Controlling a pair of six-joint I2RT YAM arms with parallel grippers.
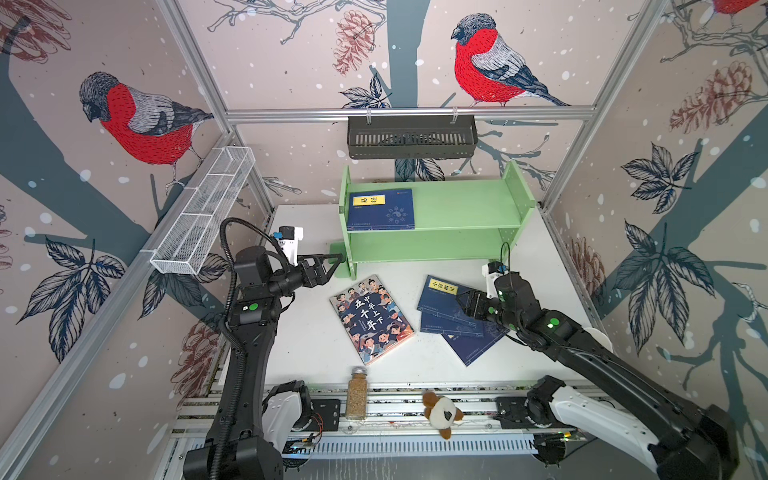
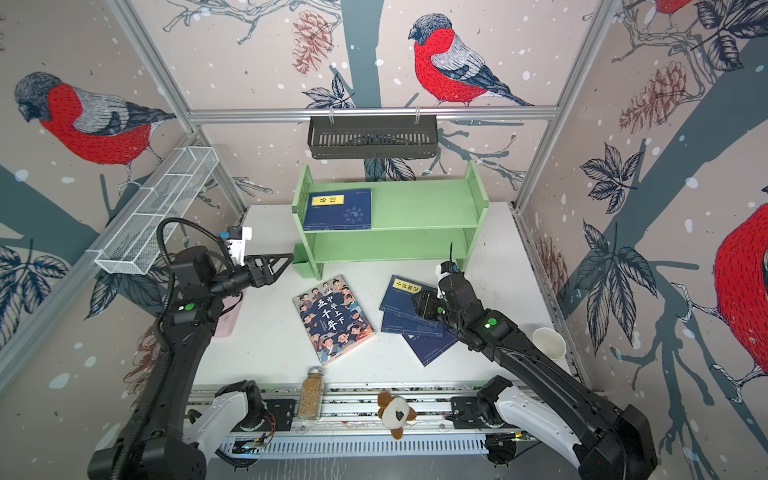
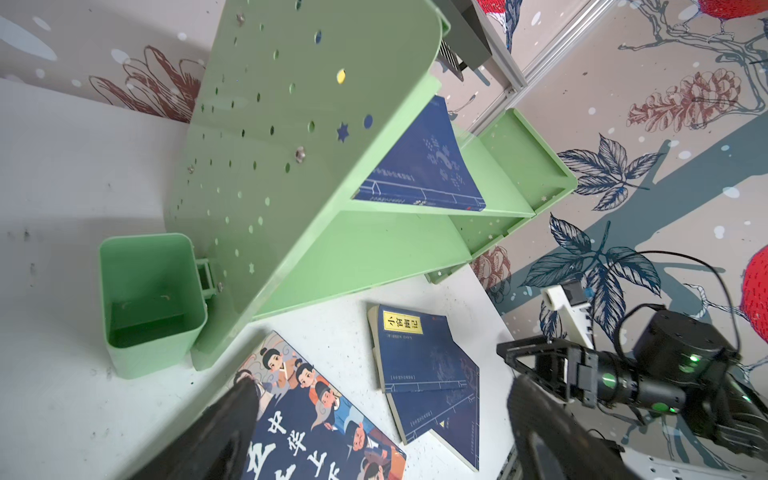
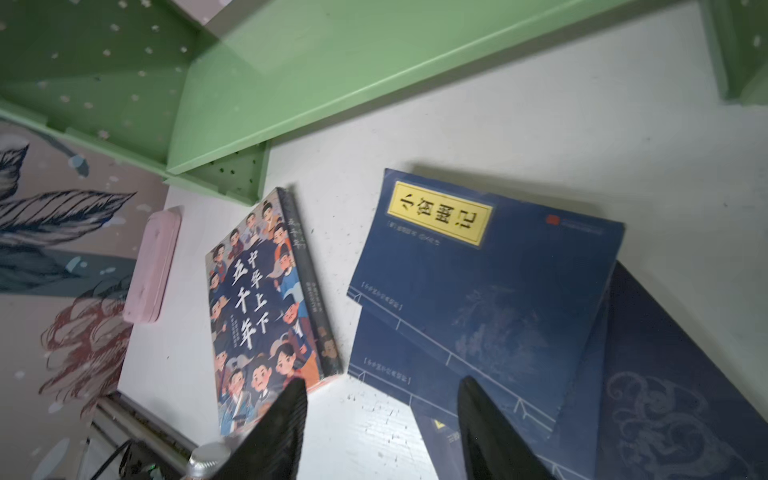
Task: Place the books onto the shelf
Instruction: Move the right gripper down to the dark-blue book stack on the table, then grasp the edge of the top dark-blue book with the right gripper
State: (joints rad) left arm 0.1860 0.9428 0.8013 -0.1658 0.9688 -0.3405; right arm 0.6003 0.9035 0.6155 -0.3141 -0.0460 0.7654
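My right gripper is heading for the top navy book's red-marked corner [image 4: 613, 229], which is free above the lower books, and should keep on to that corner and close on the book's side [image 4: 598, 292].
The light green shelf [image 1: 436, 216] stands at the back of the table, and one navy book [image 1: 381, 209] lies flat on its upper board. The cartoon-cover book [image 1: 372, 318] lies on the table in front. To its right, three navy books [image 1: 446, 309] overlap in a loose pile, the top one with a yellow label [image 4: 440, 218]. My left gripper [image 1: 334, 262] is open and empty beside the shelf's small green cup [image 3: 149, 303]. My right gripper [image 4: 384, 415] hovers open over the pile's right side, nothing between its fingers [image 4: 482, 424].
A black slotted basket [image 1: 411, 137] hangs on the back rail and a white wire basket [image 1: 203, 216] on the left wall. A spice jar [image 1: 356, 392] and a plush toy [image 1: 442, 413] stand at the front edge. There is a paper cup [image 2: 548, 343] at the right and a pink case [image 4: 153, 266] at the left.
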